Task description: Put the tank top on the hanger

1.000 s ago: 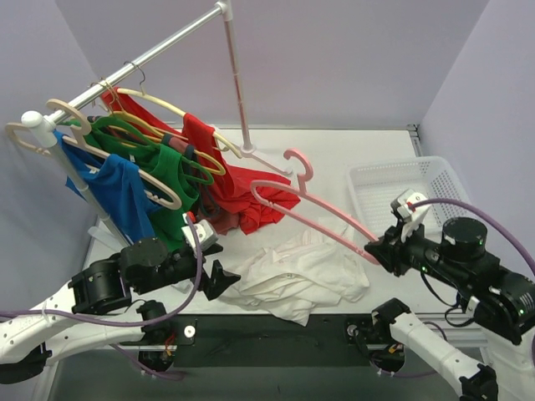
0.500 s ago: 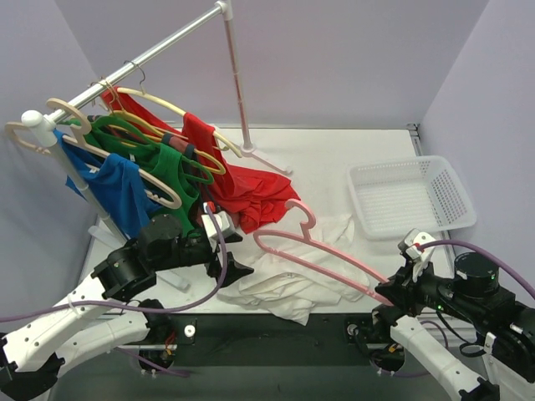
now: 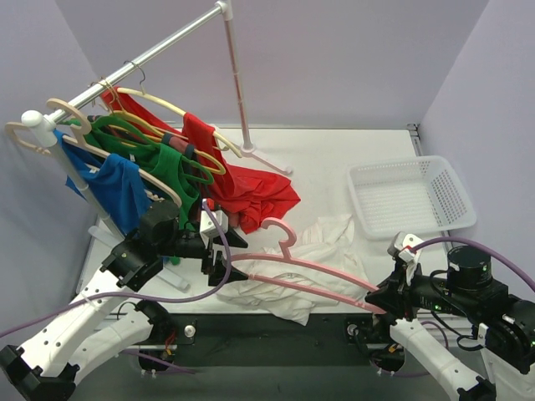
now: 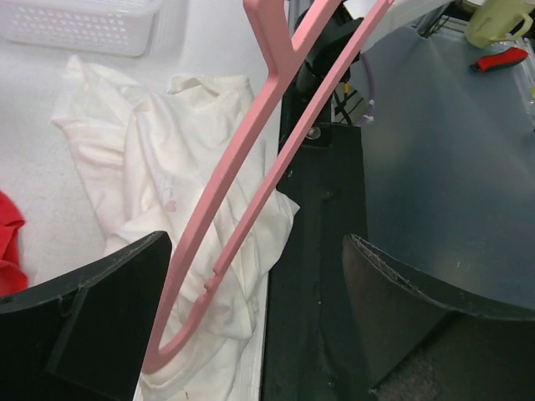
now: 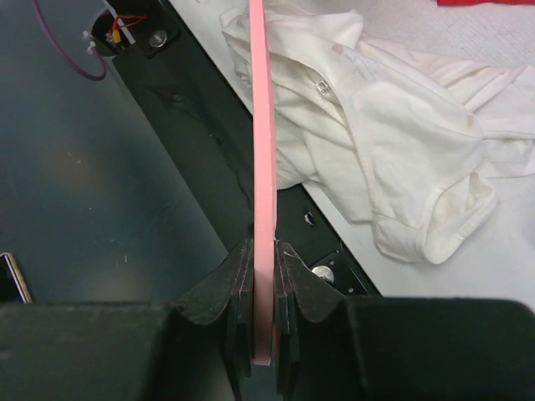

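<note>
Next, I grip the pink hanger's other end with my left gripper while my right gripper takes a new hold beside the hook (image 3: 294, 260), because my right gripper is holding the hanger by one end (image 3: 366, 291).
The light pink hanger (image 3: 305, 267) hangs level over the white tank top (image 3: 322, 251), which lies crumpled on the table by its near edge. My right gripper (image 3: 383, 299) is shut on the hanger's right end, as the right wrist view shows (image 5: 263, 267). My left gripper (image 3: 224, 255) is open wide around the hanger's left end. In the left wrist view (image 4: 251, 317) the hanger's curved tip (image 4: 171, 347) sits just beside the left finger (image 4: 84, 317), apart from the right finger. The tank top also shows there (image 4: 159, 167) and in the right wrist view (image 5: 401, 109).
A clothes rack pole (image 3: 238, 75) carries red (image 3: 251, 196), green (image 3: 167, 167) and blue (image 3: 117, 188) shirts on cream hangers at the left. A white basket (image 3: 410, 196) stands at the right. A black strip (image 3: 267, 330) runs along the near table edge.
My right gripper has moved down and nearer with the hanger, which has swung lower and to the left. My left gripper has come forward so the hanger's left end lies between its open jaws.
</note>
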### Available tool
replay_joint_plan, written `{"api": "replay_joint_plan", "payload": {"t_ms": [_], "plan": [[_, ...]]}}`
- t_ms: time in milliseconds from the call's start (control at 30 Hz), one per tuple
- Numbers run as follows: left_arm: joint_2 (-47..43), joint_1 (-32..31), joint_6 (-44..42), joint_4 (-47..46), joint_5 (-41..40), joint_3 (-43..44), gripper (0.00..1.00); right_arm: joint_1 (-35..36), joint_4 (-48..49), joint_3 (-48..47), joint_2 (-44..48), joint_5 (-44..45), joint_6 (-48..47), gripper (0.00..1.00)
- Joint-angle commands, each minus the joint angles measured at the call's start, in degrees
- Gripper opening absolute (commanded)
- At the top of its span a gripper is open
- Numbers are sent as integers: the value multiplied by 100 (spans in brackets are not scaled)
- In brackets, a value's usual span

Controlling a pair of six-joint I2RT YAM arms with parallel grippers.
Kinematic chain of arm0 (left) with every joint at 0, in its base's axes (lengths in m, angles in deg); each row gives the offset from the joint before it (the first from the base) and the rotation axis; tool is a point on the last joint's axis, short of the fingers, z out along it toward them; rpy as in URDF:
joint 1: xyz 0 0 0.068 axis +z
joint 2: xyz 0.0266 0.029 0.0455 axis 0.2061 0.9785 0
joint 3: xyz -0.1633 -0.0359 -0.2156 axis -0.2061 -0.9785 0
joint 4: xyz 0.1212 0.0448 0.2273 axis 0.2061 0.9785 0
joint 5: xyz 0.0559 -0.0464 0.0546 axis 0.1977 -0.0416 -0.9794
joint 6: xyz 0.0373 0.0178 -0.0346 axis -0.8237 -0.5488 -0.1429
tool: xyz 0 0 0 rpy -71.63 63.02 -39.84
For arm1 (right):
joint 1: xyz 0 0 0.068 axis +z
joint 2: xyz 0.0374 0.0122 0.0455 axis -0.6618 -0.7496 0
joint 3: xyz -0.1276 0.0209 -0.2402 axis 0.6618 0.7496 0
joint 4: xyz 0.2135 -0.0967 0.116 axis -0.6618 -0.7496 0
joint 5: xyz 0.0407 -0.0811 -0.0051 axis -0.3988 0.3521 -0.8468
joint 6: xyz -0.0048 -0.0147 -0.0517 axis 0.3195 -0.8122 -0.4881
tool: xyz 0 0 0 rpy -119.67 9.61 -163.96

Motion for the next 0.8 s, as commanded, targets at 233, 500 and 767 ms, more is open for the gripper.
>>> {"api": "replay_joint_plan", "payload": {"t_ms": [233,500,767], "plan": [[101,126,-32,-662,1291,-268,93,-44,271,27,-202,-809,51,0],[84,126,30,-767,1248,-479,90,-45,587,115,-202,-1047,253,0],[119,108,82,-767,862,-541,37,-45,719,132,-219,-1109,324,0]]}}
